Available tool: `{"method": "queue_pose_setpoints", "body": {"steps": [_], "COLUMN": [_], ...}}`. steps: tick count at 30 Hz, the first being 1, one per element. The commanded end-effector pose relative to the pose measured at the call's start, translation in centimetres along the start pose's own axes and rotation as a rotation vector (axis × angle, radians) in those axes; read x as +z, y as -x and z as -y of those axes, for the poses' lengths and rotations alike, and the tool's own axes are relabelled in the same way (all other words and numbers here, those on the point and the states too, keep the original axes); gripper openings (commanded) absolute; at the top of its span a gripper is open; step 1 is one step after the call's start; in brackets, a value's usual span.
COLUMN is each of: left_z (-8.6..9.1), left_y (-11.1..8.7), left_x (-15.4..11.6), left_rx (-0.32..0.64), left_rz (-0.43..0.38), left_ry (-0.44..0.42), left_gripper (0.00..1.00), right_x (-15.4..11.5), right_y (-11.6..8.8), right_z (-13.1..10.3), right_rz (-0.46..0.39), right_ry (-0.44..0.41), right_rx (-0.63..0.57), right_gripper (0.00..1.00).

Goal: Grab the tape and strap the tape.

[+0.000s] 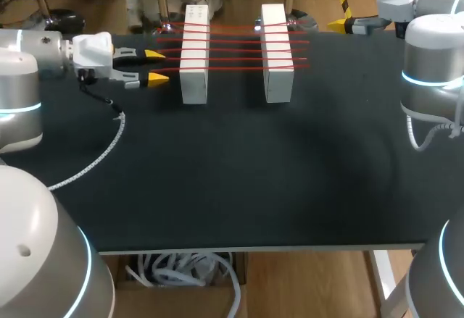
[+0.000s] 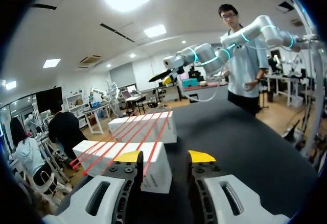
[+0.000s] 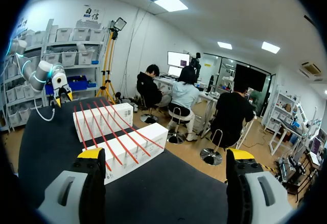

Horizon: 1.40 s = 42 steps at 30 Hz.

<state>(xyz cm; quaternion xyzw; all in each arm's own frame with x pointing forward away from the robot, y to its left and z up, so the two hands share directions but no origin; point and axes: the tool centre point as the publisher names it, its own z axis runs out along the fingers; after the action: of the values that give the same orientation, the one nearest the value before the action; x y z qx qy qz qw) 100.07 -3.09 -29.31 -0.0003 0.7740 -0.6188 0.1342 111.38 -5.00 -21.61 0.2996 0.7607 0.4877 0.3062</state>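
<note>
I expect the nearest piece (image 1: 235, 68) of red tape to come away by itself when I lift it, because the pieces lie apart with loose ends past the white blocks.
Several red tape strands (image 1: 235, 48) run taut across two white blocks, the left one (image 1: 194, 56) and the right one (image 1: 278, 53), at the back of the black table. My left gripper (image 1: 155, 67) hovers just left of the left block, level with the strands' ends. In its wrist view the left gripper (image 2: 166, 156) is partly open with nothing between the fingers, and a strand (image 2: 153, 142) over the near block (image 2: 127, 163) passes close to one fingertip (image 2: 129, 156). My right gripper (image 1: 341, 22), also (image 3: 166, 155), hangs wide open and empty off the right block's far corner.
A white speckled cable (image 1: 101, 151) trails from my left wrist across the table's left side. The black tabletop (image 1: 246, 180) stretches bare in front of the blocks to the front edge. My right arm (image 2: 219, 50) shows beyond the far block (image 2: 148, 127).
</note>
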Motion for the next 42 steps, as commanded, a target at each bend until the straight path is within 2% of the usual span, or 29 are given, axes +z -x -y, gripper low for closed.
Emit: {"method": "queue_pose_setpoints", "body": {"steps": [1, 5, 14, 23, 42], "left_z": [-0.7, -1.5, -2.9, -3.8, -5.3], "left_y": [-0.1, -0.1, 0.8, 1.9, 3.4], "left_x": [-0.6, -1.1, -2.4, -3.3, -2.5], "left_rx": [0.0, -0.007, -0.011, -0.007, -0.016], "left_rz": [0.0, 0.012, 0.001, -0.007, -0.026], "left_ry": [-0.007, -0.006, -0.002, -0.003, -0.046], "left_gripper": [0.36, 0.34, 0.36, 0.35, 0.31], "right_x": [0.0, 0.0, 0.0, 0.0, 0.0], "right_y": [0.0, 0.0, 0.0, 0.0, 0.0], "right_z": [0.0, 0.0, 0.0, 0.0, 0.0], "right_rz": [0.0, 0.0, 0.0, 0.0, 0.0], "right_ry": [0.0, 0.0, 0.0, 0.0, 0.0], "right_rx": [0.0, 0.0, 0.0, 0.0, 0.0], "right_gripper": [1.0, 1.0, 1.0, 1.0, 1.0]}}
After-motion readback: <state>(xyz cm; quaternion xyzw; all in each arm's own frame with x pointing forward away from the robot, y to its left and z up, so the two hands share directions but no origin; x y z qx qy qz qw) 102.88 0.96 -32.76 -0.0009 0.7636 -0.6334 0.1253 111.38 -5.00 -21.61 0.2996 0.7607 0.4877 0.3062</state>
